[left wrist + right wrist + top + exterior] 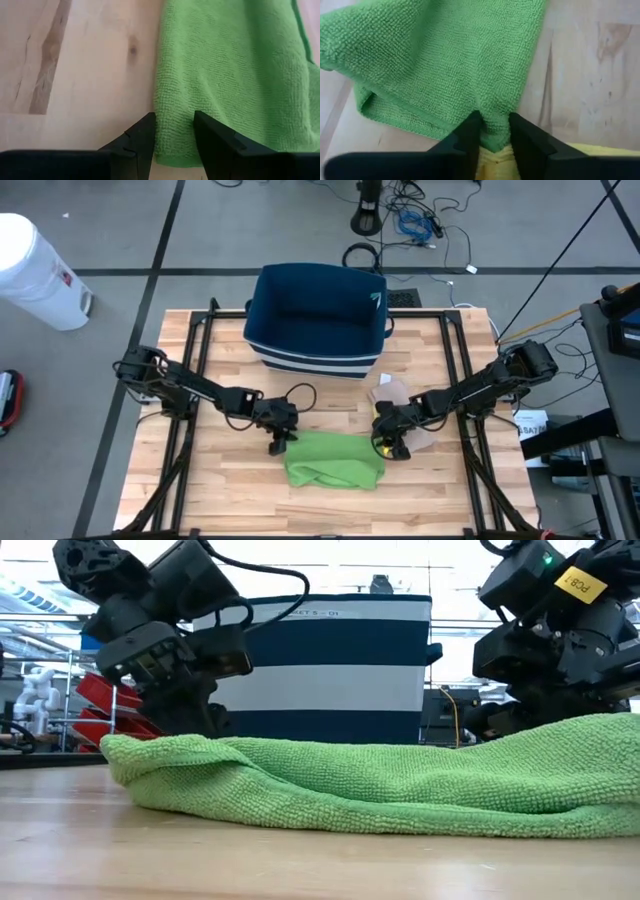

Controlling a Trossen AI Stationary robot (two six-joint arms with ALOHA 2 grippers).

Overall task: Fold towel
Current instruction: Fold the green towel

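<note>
My grippers will lift the green towel (335, 460), and the yellow cloth will be pulled along with it, because yellow (386, 450) shows between my right gripper's fingers.
A green towel (332, 461) lies bunched lengthwise on the wooden table (200, 490); in the low view the towel (380, 780) is a low roll. My left gripper (278, 443) is at its far left corner, slanting down and open. In the left wrist view one finger (142, 142) is over bare wood and the other (215, 142) over the cloth, with the towel's edge (172, 145) between them. My right gripper (392, 446) is at the towel's far right corner, shut on the cloth. My right gripper pinches a gathered bunch of the towel at its far right corner (495, 122) between its two fingers, slanting down from the table's right. The cloth fans out from the fingers and lies on the table. In the low view that end (600, 740) humps higher than the rest.
A navy basket with white stripes (318, 320) stands just beyond the towel at the table's far middle. A tan folded cloth (395, 393) lies by the right gripper. Something yellow (495, 157) shows between the right fingers. Bare wood lies near and left of the towel.
</note>
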